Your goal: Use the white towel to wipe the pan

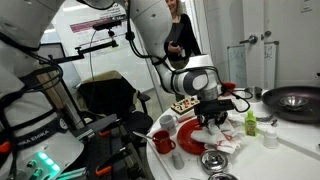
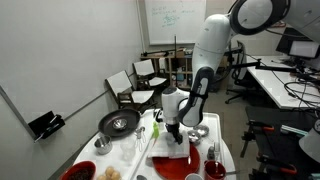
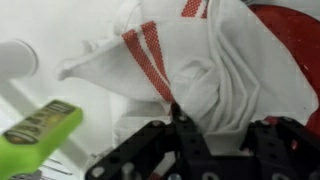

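The white towel is partly beyond the rim of the red plate, near the green bottle, so the robot's gripper should sweep the towel back over the red plate.
The white towel, marked with red stripes, is bunched up between my gripper's black fingers, which are shut on a fold of it. In both exterior views the gripper points down at the towel, which lies crumpled on the table and partly over a red plate. The pan, round and dark with a paler rim, sits well apart from the gripper at the far end of the table.
A green bottle stands close beside the towel. The red plate lies partly under the cloth. Steel bowls, a red mug and a white mug crowd the table around the gripper.
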{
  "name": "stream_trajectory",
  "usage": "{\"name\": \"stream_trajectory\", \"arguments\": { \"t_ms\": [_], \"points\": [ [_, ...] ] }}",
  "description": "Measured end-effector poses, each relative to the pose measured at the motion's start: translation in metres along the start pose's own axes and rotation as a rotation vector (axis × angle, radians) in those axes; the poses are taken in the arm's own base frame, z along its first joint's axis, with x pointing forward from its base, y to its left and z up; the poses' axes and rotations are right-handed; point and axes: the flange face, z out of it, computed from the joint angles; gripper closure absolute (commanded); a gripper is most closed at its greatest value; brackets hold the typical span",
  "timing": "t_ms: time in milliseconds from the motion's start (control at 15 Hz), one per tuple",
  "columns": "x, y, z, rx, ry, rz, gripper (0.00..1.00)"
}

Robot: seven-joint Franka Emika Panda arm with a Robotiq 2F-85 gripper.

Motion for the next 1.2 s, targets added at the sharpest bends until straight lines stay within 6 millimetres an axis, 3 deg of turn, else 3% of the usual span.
{"name": "stream_trajectory", "arguments": {
  "t_ms": [200,467,733,1200],
  "points": [
    [-0.019,0.032,-0.008,-0.020,0.008,0.074,0.94],
    [-0.016,0.032,-0.007,-0.017,0.011,0.078,0.94],
    [0.004,0.002,0.002,0.008,0.002,0.016,0.94],
    [0.037,-0.079,0.020,0.042,-0.027,-0.183,0.94]
  ]
}}
